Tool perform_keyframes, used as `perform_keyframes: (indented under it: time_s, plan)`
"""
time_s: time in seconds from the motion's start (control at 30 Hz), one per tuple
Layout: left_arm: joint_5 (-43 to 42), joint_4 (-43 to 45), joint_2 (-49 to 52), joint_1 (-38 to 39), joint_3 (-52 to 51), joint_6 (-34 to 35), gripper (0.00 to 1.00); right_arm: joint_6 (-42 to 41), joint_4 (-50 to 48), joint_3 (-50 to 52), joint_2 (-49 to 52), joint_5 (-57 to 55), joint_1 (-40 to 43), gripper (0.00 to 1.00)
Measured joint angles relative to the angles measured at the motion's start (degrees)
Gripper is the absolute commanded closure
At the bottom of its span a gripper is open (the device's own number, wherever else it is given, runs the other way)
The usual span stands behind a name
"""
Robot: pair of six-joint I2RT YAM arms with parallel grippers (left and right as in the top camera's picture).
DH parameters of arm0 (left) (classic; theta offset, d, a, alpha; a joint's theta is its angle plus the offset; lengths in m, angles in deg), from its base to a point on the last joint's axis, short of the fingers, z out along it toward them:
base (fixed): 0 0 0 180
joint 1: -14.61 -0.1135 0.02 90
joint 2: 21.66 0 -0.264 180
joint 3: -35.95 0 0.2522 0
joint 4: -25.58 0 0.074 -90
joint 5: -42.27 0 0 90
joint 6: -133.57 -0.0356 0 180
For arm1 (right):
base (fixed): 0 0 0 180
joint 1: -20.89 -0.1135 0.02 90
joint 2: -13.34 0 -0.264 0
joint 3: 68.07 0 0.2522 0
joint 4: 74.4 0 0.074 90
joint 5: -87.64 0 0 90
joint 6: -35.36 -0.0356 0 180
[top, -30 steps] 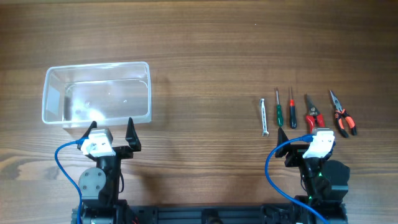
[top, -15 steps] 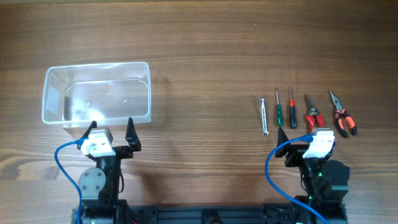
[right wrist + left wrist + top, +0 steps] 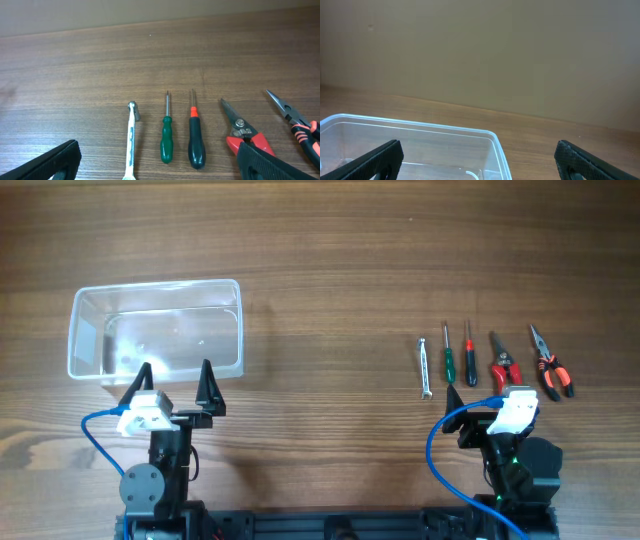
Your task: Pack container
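The clear plastic container [image 3: 158,330] is far away from the tools. Next, my left gripper grabs the container's outer side [image 3: 75,332] and brings the container next to the wrench before my right gripper packs.
The clear plastic container [image 3: 155,328] sits empty at the left of the table; it also shows in the left wrist view [image 3: 420,150]. My left gripper [image 3: 172,383] is open and empty just in front of its near wall. A silver wrench [image 3: 424,367], a green screwdriver [image 3: 448,359], a black and red screwdriver [image 3: 470,359], red snips [image 3: 503,365] and orange pliers [image 3: 551,366] lie in a row at the right. My right gripper [image 3: 472,395] is open and empty just in front of them. The right wrist view shows the wrench [image 3: 131,140] and green screwdriver [image 3: 166,137].
The wooden table [image 3: 330,270] stretches between the container and the tools. The arm bases and blue cables [image 3: 440,450] stand at the near edge. A plain wall rises behind the table in the left wrist view.
My left gripper has shifted slightly left and toward the container, its fingers now a little wider. The right arm and all the tools have not moved.
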State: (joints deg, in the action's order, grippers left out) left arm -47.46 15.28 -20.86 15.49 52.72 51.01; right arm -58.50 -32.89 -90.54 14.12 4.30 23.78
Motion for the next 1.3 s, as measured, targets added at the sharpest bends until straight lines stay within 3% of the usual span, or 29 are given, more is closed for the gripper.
perform_keyframes:
  time_s: [0.1, 0.23, 0.33, 0.43, 0.63, 0.7, 0.8, 0.9, 1.03, 1.3]
  plan:
    - [-0.5, -0.5, 0.0, 0.0, 0.0, 0.2, 0.0, -2.1, -4.1, 0.2, 0.0, 0.5, 0.0, 0.0]
    - [-1.3, -6.0, 1.9, 0.0, 3.0, 0.2, 0.0, -15.5, -26.4, 0.1, 0.3, 11.8, 0.1, 0.0]
    - [-1.3, -11.3, 10.8, 0.1, 14.6, 0.0, 0.0, -17.9, -26.5, -4.0, 5.2, 15.6, 0.1, 0.0]
    - [-1.2, -16.9, 22.6, 0.2, 27.9, -0.3, 0.0, -17.3, -17.7, -16.7, 18.7, 17.4, 0.1, 0.0]
    - [-1.9, -43.7, 51.7, 0.2, 61.6, -0.8, 0.0, -3.9, 19.2, -57.6, 51.3, 17.0, 0.1, 0.0]
    - [-1.9, -50.2, 59.7, 0.2, 69.8, -0.8, 0.0, -0.3, 24.8, -68.5, 60.6, 16.6, 0.1, 0.0]
    - [0.1, -53.2, 62.4, 0.2, 71.5, -1.1, 0.0, -1.0, 29.4, -70.7, 66.1, 16.6, 0.1, 0.0]
    - [8.9, -53.0, 62.5, -0.3, 71.6, -2.6, 0.0, -1.2, 32.1, -70.7, 70.4, 16.4, 0.1, 0.0]
    - [16.0, -52.3, 66.8, -8.9, 72.2, -9.0, 0.0, -1.3, 34.4, -70.7, 74.3, 16.4, 0.1, 0.0]
    - [6.1, -47.4, 87.9, -28.8, 72.3, -24.3, 0.03, -1.4, 36.2, -70.7, 78.4, 15.1, 0.1, 0.0]
